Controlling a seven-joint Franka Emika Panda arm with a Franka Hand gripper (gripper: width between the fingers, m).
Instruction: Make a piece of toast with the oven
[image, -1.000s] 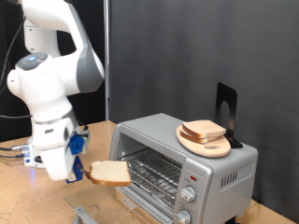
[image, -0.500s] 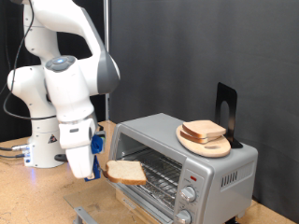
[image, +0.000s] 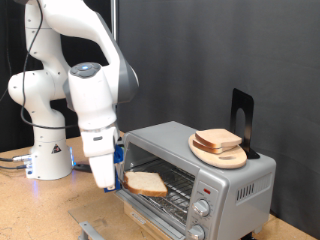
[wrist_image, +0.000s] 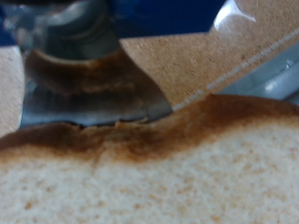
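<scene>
Next, I pull the spatula back with my gripper and then nudge the toast deeper (image: 176, 179), because the toast is lying over the spatula's blade (wrist_image: 103, 129) with its far end over the rack.
The silver-grey oven (image: 235, 180) stands on the table at the exterior view's right, its glass door open and its wire rack (image: 170, 183) showing. My gripper (image: 117, 183) holds a metal spatula with the piece of toast (image: 146, 182), a pale slice with a tan-brown crust, lying flat on it at the oven's mouth, partly over the rack. In the wrist view the toast (wrist_image: 159, 168) fills the lower frame, with the metal blade and neck of a spatula (wrist_image: 79, 70) above its crust. Two round knobs (image: 203, 207) sit on the oven's front panel.
A round wooden plate (image: 232, 158) with two more bread slices (image: 217, 140) sits on the oven's top, in front of a black stand (image: 243, 118). The open oven door (image: 120, 222) lies low at the front. The robot's white base (image: 50, 150) stands at the exterior view's left.
My gripper has carried the toast to the exterior view's right, from clear of the oven to its open mouth over the rack. The arm has swung in with it.
</scene>
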